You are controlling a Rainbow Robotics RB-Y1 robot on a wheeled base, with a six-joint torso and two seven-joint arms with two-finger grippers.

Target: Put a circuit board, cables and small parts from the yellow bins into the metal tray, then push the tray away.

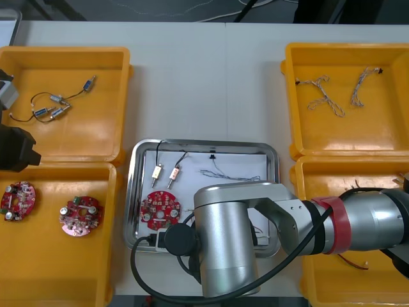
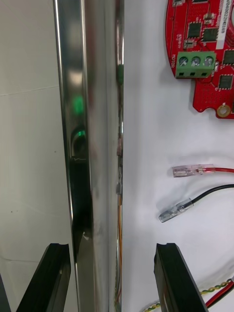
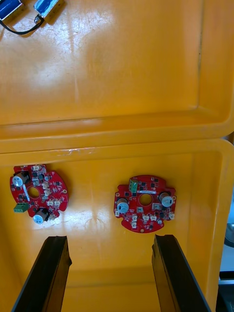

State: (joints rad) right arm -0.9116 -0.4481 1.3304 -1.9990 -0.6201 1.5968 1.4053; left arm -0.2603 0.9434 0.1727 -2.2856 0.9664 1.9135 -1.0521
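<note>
The circuit board and cables are lying flat within the tray's raised rim, so they will stay in place and move along with the tray when I push it away.
The metal tray, white inside, sits mid-table and holds a round red circuit board, cables with pale connectors and a thin blue and white cable. My right arm reaches across the tray's near side. In the right wrist view my right gripper is open and straddles the tray's shiny rim, one finger outside over the table and one inside. The circuit board, a red cable end and a black cable end lie beyond the inside finger. My left gripper waits open over the left bins.
The far left yellow bin holds small metal parts on a black cable. Two more circuit boards lie in the near left bin. Twisted cables lie in the far right bin.
</note>
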